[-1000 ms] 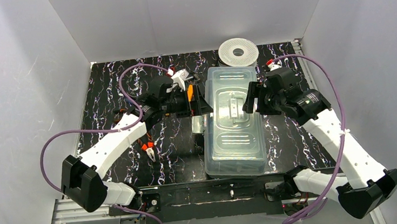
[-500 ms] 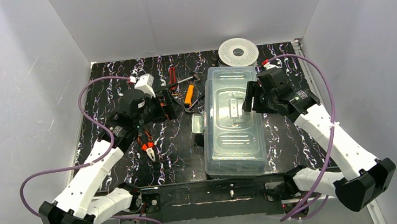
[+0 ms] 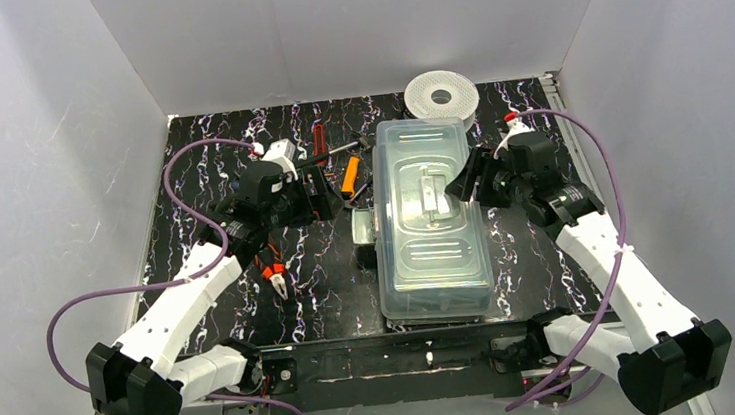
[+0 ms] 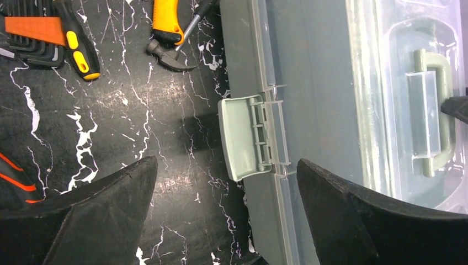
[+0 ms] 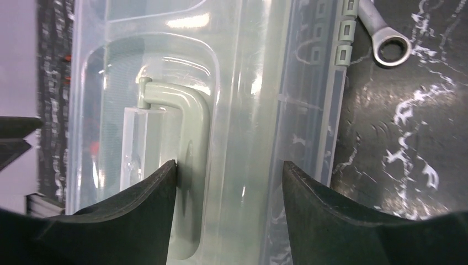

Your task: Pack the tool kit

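I can see the green handle lying flat against the clear lid, so next I move my right gripper out of the way while my left gripper lifts the handle (image 3: 430,195), and then pinch it with my right gripper.
The pale-green tool box (image 3: 389,266) lies in the middle of the mat with its clear lid (image 3: 430,217) down. Its left latch (image 3: 363,230) sticks out flat; it also shows in the left wrist view (image 4: 240,138). My left gripper (image 3: 327,193) is open and empty to the left of the box, above the latch (image 4: 226,165). My right gripper (image 3: 463,177) is open over the lid's right half, beside the green handle (image 5: 187,143), and holds nothing (image 5: 229,164). A black-handled hammer (image 4: 165,25), a yellow-black screwdriver (image 4: 77,41), hex keys (image 4: 33,33), orange pliers (image 3: 274,276) and a steel wrench (image 5: 386,41) lie loose on the mat.
A white round spool (image 3: 441,94) stands behind the box at the back wall. White walls close in the mat on the left, back and right. The loose tools lie mostly between the left arm and the box's far left corner.
My left gripper has pulled back left from the box's left edge. My right gripper has drawn slightly right. The box now sits straighter on the mat.
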